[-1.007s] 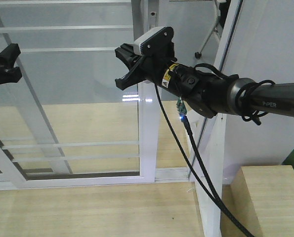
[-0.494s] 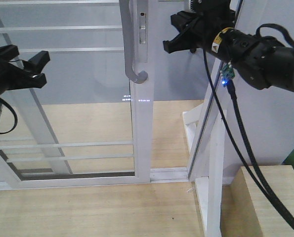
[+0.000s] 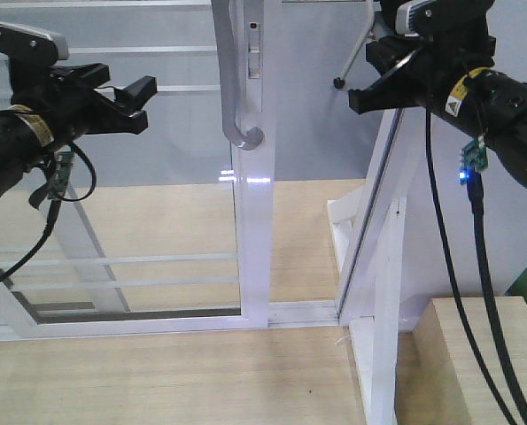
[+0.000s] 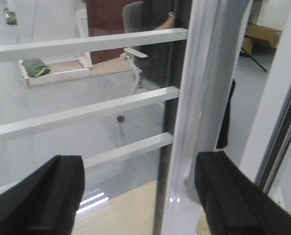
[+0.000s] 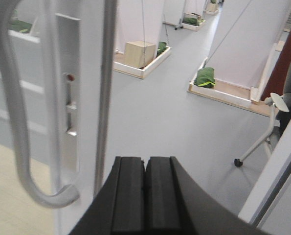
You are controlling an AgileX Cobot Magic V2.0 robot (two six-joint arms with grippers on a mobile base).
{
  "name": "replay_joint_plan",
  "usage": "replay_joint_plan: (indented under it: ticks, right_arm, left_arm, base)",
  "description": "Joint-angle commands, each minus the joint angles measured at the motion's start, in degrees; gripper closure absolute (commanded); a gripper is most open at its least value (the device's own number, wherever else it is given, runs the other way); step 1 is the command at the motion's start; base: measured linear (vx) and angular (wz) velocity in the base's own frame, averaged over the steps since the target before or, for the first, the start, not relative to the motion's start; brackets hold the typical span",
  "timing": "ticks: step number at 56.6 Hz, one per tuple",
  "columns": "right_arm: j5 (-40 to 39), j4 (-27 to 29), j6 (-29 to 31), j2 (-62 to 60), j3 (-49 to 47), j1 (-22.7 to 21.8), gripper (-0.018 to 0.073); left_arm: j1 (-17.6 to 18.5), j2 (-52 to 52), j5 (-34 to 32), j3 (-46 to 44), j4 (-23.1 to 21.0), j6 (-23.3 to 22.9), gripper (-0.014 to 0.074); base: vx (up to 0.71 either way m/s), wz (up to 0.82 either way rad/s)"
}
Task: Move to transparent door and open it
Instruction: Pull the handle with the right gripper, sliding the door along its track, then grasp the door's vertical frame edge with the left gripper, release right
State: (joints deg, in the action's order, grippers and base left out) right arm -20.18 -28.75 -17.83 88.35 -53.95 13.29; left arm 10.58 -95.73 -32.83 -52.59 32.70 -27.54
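Observation:
I expect the transparent door (image 3: 253, 230) to slide sideways along a straight floor track (image 3: 303, 313) when I pull the door's grey curved handle, because the track runs across the gap.
The transparent door (image 3: 139, 159) is clear glass with thin white bars in a glossy white frame. Its grey curved handle (image 3: 232, 88) and lock plate (image 3: 256, 53) sit on the right upright. A gap shows between that upright and the white jamb post (image 3: 378, 266). My left gripper (image 3: 126, 99) is open and empty, left of the handle in front of the glass. In the left wrist view (image 4: 135, 196) the door's upright (image 4: 199, 122) stands between the spread fingers (image 4: 37, 196). My right gripper (image 3: 368, 96) hangs in the gap, shut on nothing (image 5: 145, 166), with the handle (image 5: 18, 122) to its left.
A wooden box (image 3: 476, 354) stands at the bottom right beside the jamb post. A second barred glass panel (image 3: 59, 266) leans behind the door. An office chair's wheeled base (image 3: 347, 66) is beyond the gap. The door track (image 3: 157, 323) runs along the wooden floor.
My right gripper left the handle, moved right and up into the gap, and shut. The door's upright slid a little left. My left gripper rose and moved right toward the handle.

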Motion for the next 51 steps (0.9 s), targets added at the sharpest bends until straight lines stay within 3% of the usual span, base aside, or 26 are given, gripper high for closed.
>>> replay_joint_plan:
  ticks: [1,17,29,51]
  right_arm:
    - [-5.58,0.44,0.76,-4.27,1.12,-0.3,0.0561]
    - [-4.0,0.7,2.18,-4.96,2.46,-0.3,0.0561]
    - [-3.95,0.7,2.19,-4.96,2.46,-0.3,0.0561]
    - [-2.51,0.64,4.04,-4.67,2.46,-0.3,0.0561]
  left_arm:
    - [1.89,0.14,-4.86,-4.06,-1.5,-0.43,0.0006]
    - [6.72,-7.18,-4.59,-12.33,-1.69,-0.26,0.0006]
    - [7.16,-11.69,-2.93,-17.97,-5.67,0.24,0.0006]
    - [11.0,-15.19,-2.1,-23.44,-5.75,2.09,0.0006]
  base:
    - [0.0,0.0]
    - [0.0,0.0]
    - [0.0,0.0]
    - [0.0,0.0]
